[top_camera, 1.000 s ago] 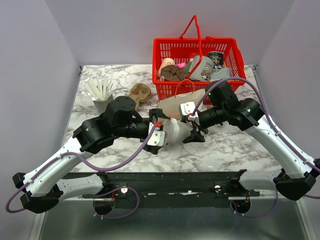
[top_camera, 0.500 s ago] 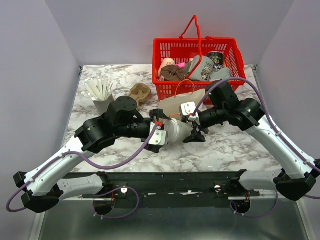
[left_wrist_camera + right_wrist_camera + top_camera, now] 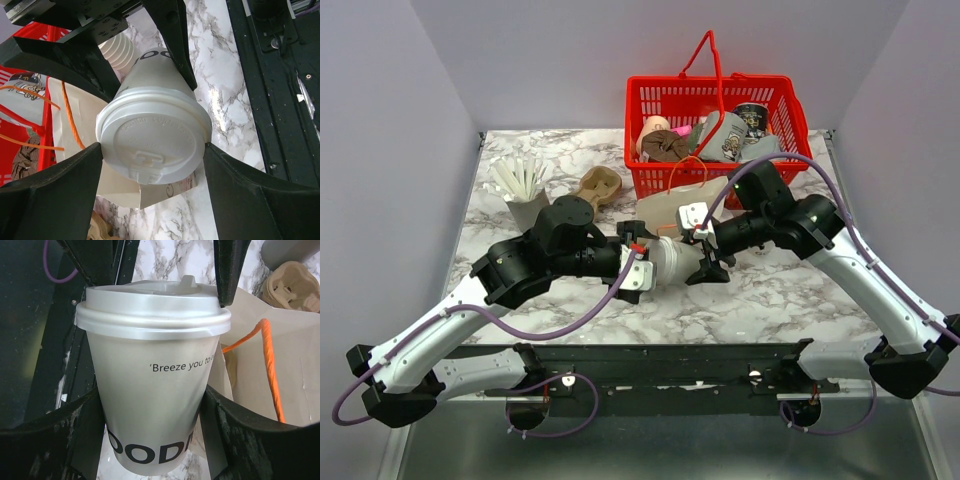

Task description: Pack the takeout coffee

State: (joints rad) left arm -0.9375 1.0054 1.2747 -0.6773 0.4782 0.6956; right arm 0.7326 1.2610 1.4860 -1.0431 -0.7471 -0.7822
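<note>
My left gripper is holding the lid and my right gripper is holding the cup's body [image 3: 150, 400]. My right gripper should open, move back and hold the paper bag's rim [image 3: 710, 183].
The takeout coffee [image 3: 672, 262], a white paper cup with a white lid, hangs on its side high above the marble table between both arms. My right gripper [image 3: 704, 258] is shut on the cup's body [image 3: 155, 390], with a finger pressed on each side of the printed wall. My left gripper [image 3: 642, 266] comes in from the lid end. Both of its fingers touch the lid's rim [image 3: 152, 145] on opposite sides. A cream paper bag [image 3: 680, 205] with orange handles lies on the table right behind the cup.
A red basket [image 3: 650, 92] of mixed items stands at the back right. A brown pulp cup carrier [image 3: 600, 185] and a grey holder of white sticks [image 3: 523, 185] sit at the back left. The black rail [image 3: 670, 352] runs along the near edge.
My left gripper's jaws have narrowed until they meet the lid's rim. Both arms and the cup have shifted slightly; the right gripper's hold is unchanged.
</note>
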